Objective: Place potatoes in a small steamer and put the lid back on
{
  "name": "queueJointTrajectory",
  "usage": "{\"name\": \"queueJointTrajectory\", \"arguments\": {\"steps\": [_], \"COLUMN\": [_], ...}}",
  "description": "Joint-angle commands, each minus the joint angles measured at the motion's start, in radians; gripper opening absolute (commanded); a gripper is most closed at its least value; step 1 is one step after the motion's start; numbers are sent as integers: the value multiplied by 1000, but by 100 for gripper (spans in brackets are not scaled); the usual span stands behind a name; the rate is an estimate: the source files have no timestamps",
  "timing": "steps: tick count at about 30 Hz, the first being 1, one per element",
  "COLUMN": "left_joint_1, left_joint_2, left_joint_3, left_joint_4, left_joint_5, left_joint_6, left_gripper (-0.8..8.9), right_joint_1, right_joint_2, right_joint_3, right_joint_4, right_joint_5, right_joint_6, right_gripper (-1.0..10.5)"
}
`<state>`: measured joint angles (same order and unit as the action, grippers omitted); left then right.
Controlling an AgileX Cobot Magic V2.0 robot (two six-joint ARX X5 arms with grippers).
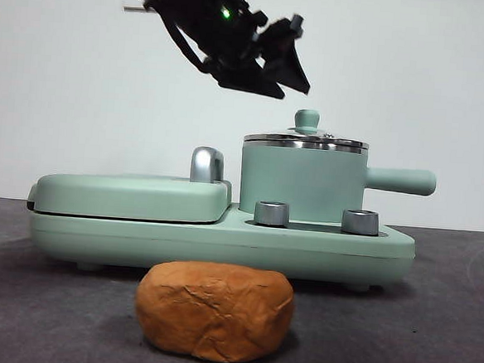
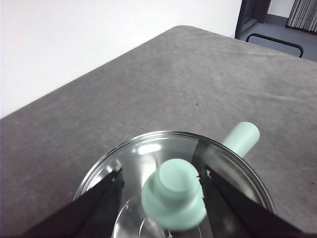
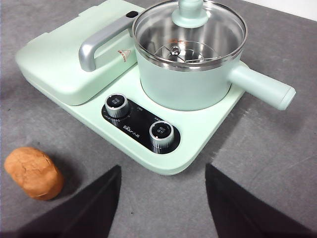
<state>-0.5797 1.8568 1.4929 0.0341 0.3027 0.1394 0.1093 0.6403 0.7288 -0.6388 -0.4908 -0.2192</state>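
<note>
I should expect to find an empty steamer [image 1: 302, 184] when I raise the glass lid by its knob, as only shiny steel [image 2: 132, 166] can be seen through it.
The potato [image 1: 214, 310], an orange-brown wrinkled lump, lies on the table in front of the appliance, also seen in the right wrist view as potato [image 3: 33, 172]. The mint-green steamer [image 1: 303, 182] stands on the appliance's right half, its handle [image 1: 400, 181] pointing right. The glass lid [image 1: 305, 140] rests on it, green knob [image 1: 306, 119] up. My left gripper [image 1: 294, 92] hangs open just above and left of the knob; in its wrist view the jaws flank the knob [image 2: 173, 201] over the lid [image 2: 148, 153]. My right gripper [image 3: 163, 168] is open, high and back from the steamer [image 3: 190, 79].
The steamer sits on a mint-green cooker base [image 1: 221, 242] with two steel dials [image 1: 271, 213]. Its left half is a shut griddle cover [image 1: 129, 194] with a chrome handle [image 1: 207, 164]. Grey table [image 1: 431, 328] around; a white wall behind.
</note>
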Motion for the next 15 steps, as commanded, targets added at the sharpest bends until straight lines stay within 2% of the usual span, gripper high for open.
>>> {"name": "queueJointTrajectory", "arguments": {"steps": [1, 15], "left_joint_1": [-12, -34], "left_joint_2": [50, 126], "left_joint_3": [50, 68], "left_joint_4": [13, 41], "left_joint_5": [1, 9], "left_joint_6": [17, 54], "left_gripper": [254, 247], "right_joint_1": [2, 2], "right_joint_2": [5, 5], "right_joint_3": [20, 20], "right_joint_4": [13, 16], "right_joint_5": [2, 2], "right_joint_6": [11, 10], "right_gripper": [272, 272]}}
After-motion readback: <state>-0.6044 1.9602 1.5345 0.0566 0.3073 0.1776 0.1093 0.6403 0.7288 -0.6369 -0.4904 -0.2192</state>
